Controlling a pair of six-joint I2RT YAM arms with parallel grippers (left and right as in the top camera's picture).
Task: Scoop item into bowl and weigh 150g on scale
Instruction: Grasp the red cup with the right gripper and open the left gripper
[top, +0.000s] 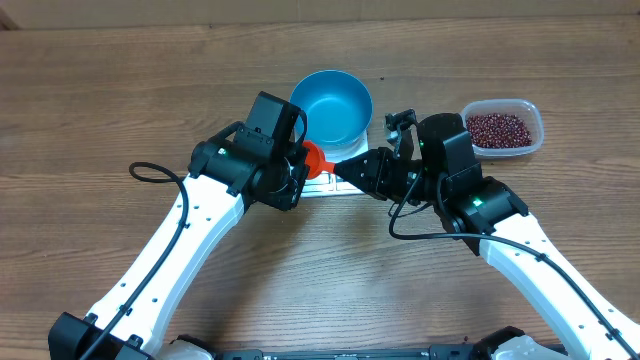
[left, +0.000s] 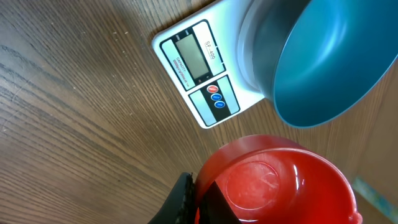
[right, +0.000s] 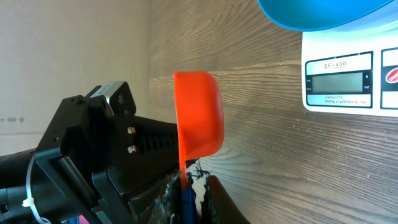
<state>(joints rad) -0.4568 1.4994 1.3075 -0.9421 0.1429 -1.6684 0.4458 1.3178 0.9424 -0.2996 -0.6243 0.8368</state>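
The scale's display (left: 193, 56) is blank while my right gripper is holding the scoop's handle, so I need to let go of the cup's rim with my left gripper and push the red button (left: 212, 89) with it.
The blue bowl (top: 332, 105) stands empty on the white scale (left: 199, 62), whose display end shows by the bowl (left: 329, 68). The beans (top: 498, 128) lie in a clear tub at the far right. A red scoop (top: 316, 158) hangs empty just in front of the scale, between both arms. My left gripper (top: 303, 160) is shut on the rim of the scoop's cup (left: 280, 180). My right gripper (top: 345, 168) comes from the right, and its fingers are closed on the scoop's thin handle below the cup (right: 199, 112).
The clear plastic tub (top: 538, 118) sits right of the bowl, near the table's back edge. Black cables trail from both arms over the wooden table (top: 100, 90). The left arm's black wrist fills the left of the right wrist view.
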